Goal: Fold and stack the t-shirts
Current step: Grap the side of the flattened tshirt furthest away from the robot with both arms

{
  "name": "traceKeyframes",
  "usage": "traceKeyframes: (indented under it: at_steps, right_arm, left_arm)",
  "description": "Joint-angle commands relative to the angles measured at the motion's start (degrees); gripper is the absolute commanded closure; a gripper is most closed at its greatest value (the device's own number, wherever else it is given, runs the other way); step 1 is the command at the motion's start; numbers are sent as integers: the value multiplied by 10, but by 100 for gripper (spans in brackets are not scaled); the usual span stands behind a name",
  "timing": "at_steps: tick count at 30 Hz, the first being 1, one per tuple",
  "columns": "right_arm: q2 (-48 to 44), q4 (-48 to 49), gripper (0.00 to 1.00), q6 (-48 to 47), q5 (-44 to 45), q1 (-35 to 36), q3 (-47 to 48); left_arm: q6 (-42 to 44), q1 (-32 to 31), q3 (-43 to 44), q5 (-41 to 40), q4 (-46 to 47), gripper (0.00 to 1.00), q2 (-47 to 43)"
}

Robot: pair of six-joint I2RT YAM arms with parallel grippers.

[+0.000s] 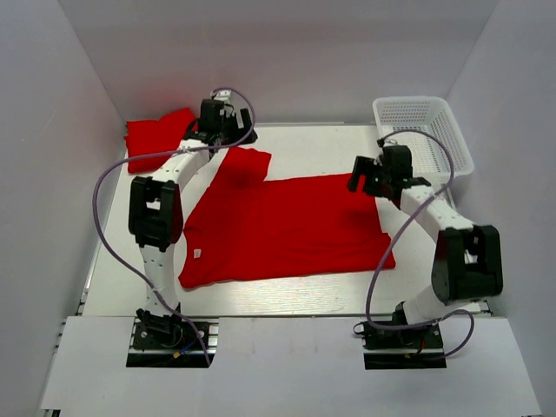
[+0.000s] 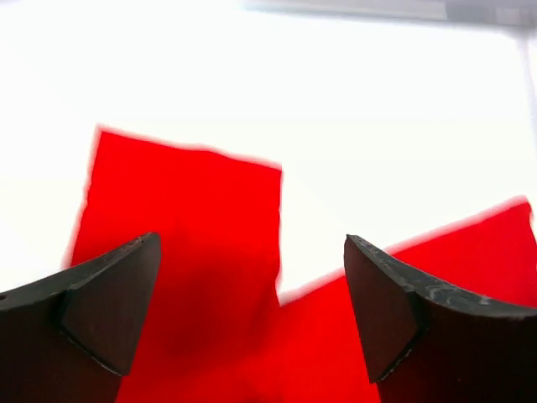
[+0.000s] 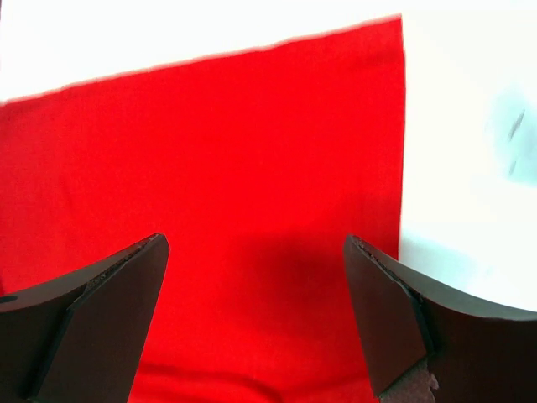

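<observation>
The far sleeve's corner nearest the bunched t-shirt is lying flat and free. My left gripper should keep going down until its open fingers pinch that corner.
One red t-shirt lies spread flat across the middle of the table, its small white neck label at the left. A second red t-shirt sits bunched at the back left corner. My left gripper hovers open over the spread shirt's far sleeve; nothing is between its fingers. My right gripper is open above the shirt's far right corner, where the red cloth fills the view and the hem edge runs along the right. Neither gripper holds cloth.
A white plastic mesh basket stands at the back right, just behind the right arm. White walls close in the table on the left, back and right. Purple cables loop from both arms over the table.
</observation>
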Motion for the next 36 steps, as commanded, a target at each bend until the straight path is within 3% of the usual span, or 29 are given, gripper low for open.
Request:
traceKeyframes:
  at_steps: [1,7,11,19,22,26,31,35,36]
  right_arm:
    - [42,8,10,-34,20,2,75]
    - [140,6,10,-53,58,1,173]
    - [178,-3,10,-58,61,0,232]
    - [192,-5,10,-58,67,-1,233]
    - [193,-6,10,-53,74,-1,228]
    - [195,-9,10,-49,81,-1,232]
    - [197,-10,10,-43,86,-1,231]
    - [204,-12,10,-36,93,-2,232]
    - [206,-13,10,-33,94,-2,233]
  left_arm:
    - [41,3,92,-76,-48,0,62]
    - [76,3,299,-158,-118,0,203]
    - [76,3,306,-195,-78,0,236]
    - [76,3,293,-178,-37,0,266]
    - [76,3,270,-171,-43,13,266]
    - [76,3,218,-171,-22,18,259]
    - [71,3,243,-178,-47,32,285]
    - [88,3,231,-159,-45,68,285]
    - [96,3,221,-151,-38,72,270]
